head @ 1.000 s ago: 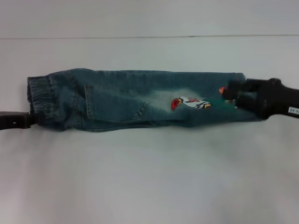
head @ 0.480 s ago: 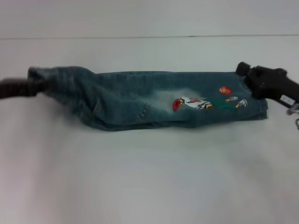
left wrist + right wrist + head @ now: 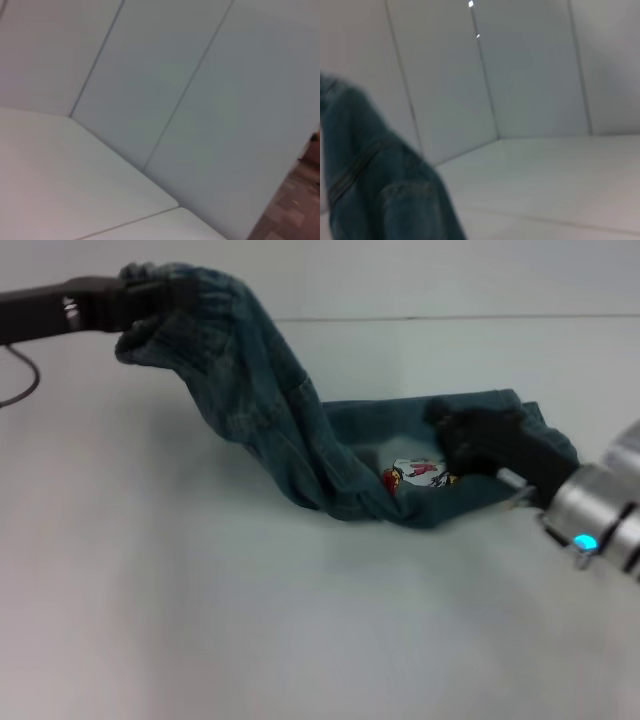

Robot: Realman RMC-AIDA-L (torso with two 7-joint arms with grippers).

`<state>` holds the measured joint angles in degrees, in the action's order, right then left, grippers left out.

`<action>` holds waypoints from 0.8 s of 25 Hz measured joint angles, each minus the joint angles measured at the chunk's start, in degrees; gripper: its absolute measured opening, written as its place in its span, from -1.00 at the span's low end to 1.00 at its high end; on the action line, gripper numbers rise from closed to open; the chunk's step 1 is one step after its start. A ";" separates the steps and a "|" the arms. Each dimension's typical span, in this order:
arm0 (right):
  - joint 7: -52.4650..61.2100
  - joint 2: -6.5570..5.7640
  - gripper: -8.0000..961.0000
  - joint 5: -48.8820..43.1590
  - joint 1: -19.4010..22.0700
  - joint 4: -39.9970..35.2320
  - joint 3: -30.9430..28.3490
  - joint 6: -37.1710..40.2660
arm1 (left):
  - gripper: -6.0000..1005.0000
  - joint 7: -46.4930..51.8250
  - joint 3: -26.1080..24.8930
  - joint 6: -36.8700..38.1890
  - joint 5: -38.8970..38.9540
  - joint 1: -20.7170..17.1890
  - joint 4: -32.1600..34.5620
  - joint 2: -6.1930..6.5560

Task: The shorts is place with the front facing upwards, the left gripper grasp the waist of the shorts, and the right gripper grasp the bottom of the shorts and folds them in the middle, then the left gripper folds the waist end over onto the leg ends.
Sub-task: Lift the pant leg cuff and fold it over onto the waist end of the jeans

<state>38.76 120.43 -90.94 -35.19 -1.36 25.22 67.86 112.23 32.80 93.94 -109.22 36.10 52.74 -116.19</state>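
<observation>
The leg ends (image 3: 505, 408) are under my right gripper, and the waist end has to land there. Next, my right gripper moves out of the way before my left gripper folds the waist over.
The blue denim jeans (image 3: 268, 418) are half lifted off the white table (image 3: 250, 630). My left gripper (image 3: 152, 295) is shut on the waist end and holds it high at the far left, so the cloth drapes down toward the middle. The leg ends (image 3: 510, 410) still lie flat at the right, with a small colourful patch (image 3: 418, 474) showing. My right gripper (image 3: 458, 432) rests over the leg ends, just behind the patch. The right wrist view shows hanging denim (image 3: 375, 190) close by. The left wrist view shows mostly table and wall.
The table's back edge (image 3: 450, 317) meets a pale panelled wall behind the jeans. A loose cable (image 3: 18, 380) hangs from the left arm at the far left. Bare tabletop lies in front of the jeans.
The left gripper has risen and moved rightward with the waist, pulling the jeans up off the table. The right gripper has moved from the hem's outer edge onto the leg ends.
</observation>
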 joint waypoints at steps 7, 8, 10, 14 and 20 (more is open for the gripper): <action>-12.42 0.45 -0.96 0.02 -5.64 10.44 -1.82 -7.18 | -0.90 0.47 0.24 2.81 1.25 1.26 0.09 -0.88; -13.25 0.47 -0.96 -0.07 -6.29 11.45 -1.95 -7.78 | -0.90 0.64 0.24 3.57 1.69 1.33 0.15 -1.06; -14.45 0.58 -0.96 -0.38 -7.89 13.94 -2.00 -8.84 | -0.90 0.76 0.25 4.53 2.17 1.46 0.25 -1.44; -16.80 1.01 -0.96 -4.66 -11.64 19.80 -3.55 -12.67 | -0.90 0.78 0.25 4.86 2.24 1.71 0.30 -1.88; -16.85 1.09 -0.96 -20.47 -14.46 26.25 -14.95 -19.47 | -0.90 0.79 0.43 5.15 2.26 2.10 0.32 -1.94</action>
<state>21.91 121.52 -111.41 -49.66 24.89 10.28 48.40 113.02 33.23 99.09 -106.95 38.20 53.06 -118.13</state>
